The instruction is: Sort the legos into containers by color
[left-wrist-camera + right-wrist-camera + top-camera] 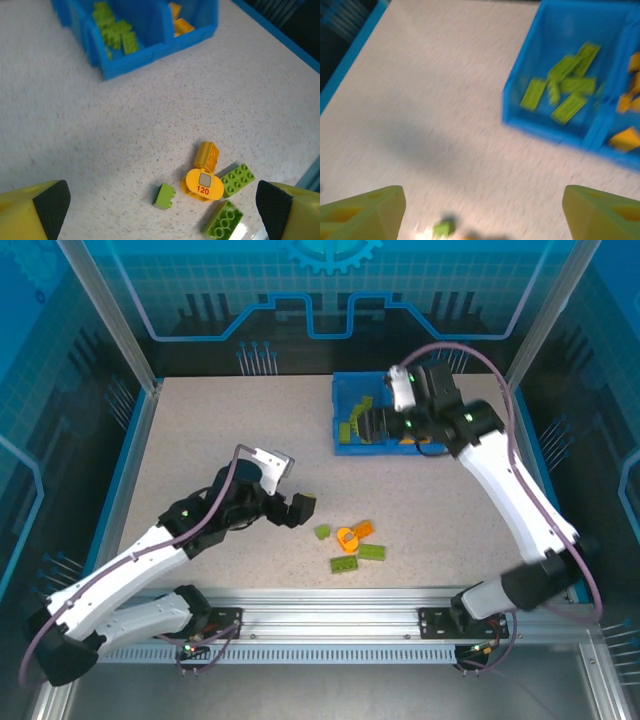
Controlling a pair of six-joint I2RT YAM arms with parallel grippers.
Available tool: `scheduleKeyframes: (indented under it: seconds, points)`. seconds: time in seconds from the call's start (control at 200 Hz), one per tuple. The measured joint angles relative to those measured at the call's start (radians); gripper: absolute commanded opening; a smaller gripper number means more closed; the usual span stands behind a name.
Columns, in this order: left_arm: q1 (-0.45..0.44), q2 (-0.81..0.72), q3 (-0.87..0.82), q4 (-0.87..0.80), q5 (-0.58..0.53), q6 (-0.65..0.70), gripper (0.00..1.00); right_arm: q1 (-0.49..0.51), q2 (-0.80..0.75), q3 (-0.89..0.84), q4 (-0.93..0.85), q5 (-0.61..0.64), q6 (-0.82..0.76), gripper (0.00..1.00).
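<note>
Next, I back my right gripper away while my left gripper picks up the small green brick (322, 532) near it, because my right gripper is hanging over the green legos in the bin (357, 414).
The blue bin (336, 415) stands at the back right of the table, split by a centre wall. Several lime green legos (115, 30) lie in its left container and orange legos (180, 22) in its right one. On the table in front lie a small green brick (164, 195), an orange curved piece (202, 184) marked 120, an orange brick (206, 155) and two green bricks (238, 179) (223, 219). My left gripper (305, 508) hangs open just left of this cluster. My right gripper (375, 425) is open over the bin's near side, holding nothing.
The bin's front wall (540, 125) and the green legos (565, 85) inside it lie ahead of my right gripper (485, 210). A raised blue border (280, 30) edges the table. Bare tabletop stretches between the loose cluster and the bin.
</note>
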State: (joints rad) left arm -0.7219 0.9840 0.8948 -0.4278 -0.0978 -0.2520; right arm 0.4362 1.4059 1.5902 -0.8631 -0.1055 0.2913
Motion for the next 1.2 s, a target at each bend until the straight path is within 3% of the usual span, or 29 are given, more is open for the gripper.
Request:
scheduleKeyframes:
  seconds: [0.12, 0.28, 0.36, 0.49, 0.585, 0.795, 0.976, 1.201]
  points:
    - [-0.003, 0.114, 0.000, -0.022, -0.016, -0.214, 0.99, 0.012, -0.177, -0.231, 0.008, -0.127, 0.025, 0.97]
    - [-0.062, 0.288, 0.000, -0.040, -0.046, -0.446, 0.97, 0.028, -0.312, -0.434, -0.016, -0.209, 0.057, 1.00]
    - [-0.106, 0.369, 0.000, -0.041, -0.060, -0.579, 0.94, 0.030, -0.348, -0.487, -0.029, -0.212, 0.075, 1.00]
    - [-0.146, 0.527, 0.035, -0.064, -0.067, -0.795, 0.78, 0.030, -0.369, -0.515, -0.043, -0.208, 0.095, 1.00]
    - [-0.164, 0.639, 0.100, -0.100, -0.076, -0.906, 0.76, 0.030, -0.369, -0.515, -0.042, -0.199, 0.102, 1.00]
    - [-0.190, 0.782, 0.243, -0.156, -0.109, -1.021, 0.74, 0.030, -0.369, -0.516, -0.041, -0.190, 0.108, 1.00]
    - [-0.190, 0.837, 0.272, -0.183, -0.114, -1.059, 0.55, 0.030, -0.369, -0.540, -0.035, -0.190, 0.114, 1.00]
    - [-0.190, 0.842, 0.263, -0.204, -0.122, -1.081, 0.39, 0.030, -0.382, -0.546, -0.035, -0.187, 0.119, 1.00]
